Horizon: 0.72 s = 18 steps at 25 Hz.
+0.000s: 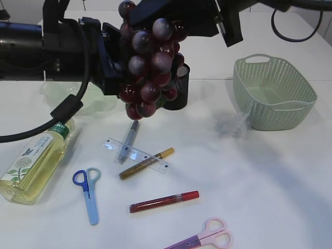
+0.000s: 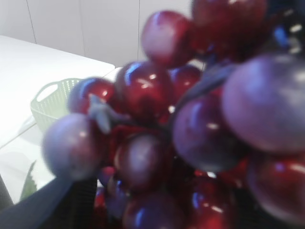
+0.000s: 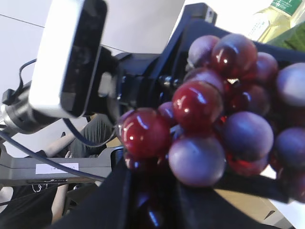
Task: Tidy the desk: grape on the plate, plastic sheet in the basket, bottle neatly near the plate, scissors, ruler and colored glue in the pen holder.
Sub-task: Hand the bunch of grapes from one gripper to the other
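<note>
The plate point(image 1: 97, 106) is on my left gripper's side, but only my right gripper holds the grape point(image 1: 149, 70) so far. My left gripper should close on the grape next, then my right gripper should let go and move away.
A bunch of dark red and purple grape point(image 1: 148, 67) hangs in the air above the back middle of the desk. My right gripper point(image 1: 136, 18) comes down from above and is shut on the top of the bunch. From the left, my left gripper point(image 1: 116, 72) is open close beside the bunch. Grapes point(image 2: 190, 133) fill the left wrist view, and they point(image 3: 214, 109) also fill the right wrist view. The pale green plate point(image 1: 93, 101) lies back left. The black pen holder point(image 1: 180, 85) stands behind the bunch.
The bottle point(image 1: 36, 161) lies on its side at the left. A ruler point(image 1: 137, 154), gold glue point(image 1: 148, 163), red glue point(image 1: 163, 201), blue scissors point(image 1: 88, 193) and pink scissors point(image 1: 205, 238) lie in front. The plastic sheet point(image 1: 233, 123) sits against the green basket point(image 1: 275, 93).
</note>
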Tool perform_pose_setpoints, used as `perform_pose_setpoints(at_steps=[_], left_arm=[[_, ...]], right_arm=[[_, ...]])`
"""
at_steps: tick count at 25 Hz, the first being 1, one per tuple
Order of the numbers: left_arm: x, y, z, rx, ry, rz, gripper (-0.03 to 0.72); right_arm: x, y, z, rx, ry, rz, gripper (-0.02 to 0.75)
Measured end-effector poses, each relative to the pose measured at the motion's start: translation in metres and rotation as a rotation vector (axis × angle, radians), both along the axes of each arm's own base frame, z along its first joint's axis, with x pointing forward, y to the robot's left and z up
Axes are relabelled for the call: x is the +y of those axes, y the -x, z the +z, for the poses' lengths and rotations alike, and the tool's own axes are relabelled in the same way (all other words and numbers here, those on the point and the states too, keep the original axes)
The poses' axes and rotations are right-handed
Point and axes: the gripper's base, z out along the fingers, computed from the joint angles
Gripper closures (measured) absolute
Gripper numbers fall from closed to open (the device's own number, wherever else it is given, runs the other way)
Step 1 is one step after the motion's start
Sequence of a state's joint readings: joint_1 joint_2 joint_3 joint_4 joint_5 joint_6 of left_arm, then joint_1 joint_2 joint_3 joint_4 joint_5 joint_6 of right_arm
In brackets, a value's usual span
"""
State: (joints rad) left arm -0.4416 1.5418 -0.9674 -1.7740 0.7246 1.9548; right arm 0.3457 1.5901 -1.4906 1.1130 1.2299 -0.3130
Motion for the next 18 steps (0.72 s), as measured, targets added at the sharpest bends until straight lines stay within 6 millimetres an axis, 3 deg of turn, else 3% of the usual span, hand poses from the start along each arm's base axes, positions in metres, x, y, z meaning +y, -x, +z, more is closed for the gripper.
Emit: perform_pose_setpoints(at_steps=[3,9,11,18], left_arm=[[-0.0009,-0.0023,-0.002,0.005,-0.004,0.005,0.164],[-0.0009,-0.0024,-0.0019,0.007,-0.001,0.007,0.424],[-0.001,-0.0022,-0.0018,0.007,0.0,0.006,0.475],[-0.0012,-0.0018,-0.0016,0.006,0.003,0.0,0.515]], right_arm=[[0.0,-0.0002,0.0,-0.001,0.0,-0.002,0.576],[0.0,-0.0002,0.0,-0.001,0.0,-0.002,0.576],[0.0,-0.0002,0.0,-0.001,0.0,-0.002,0.576],[-0.0003,0.0008,0.0013,-0.004,-0.002,-0.002,0.575]])
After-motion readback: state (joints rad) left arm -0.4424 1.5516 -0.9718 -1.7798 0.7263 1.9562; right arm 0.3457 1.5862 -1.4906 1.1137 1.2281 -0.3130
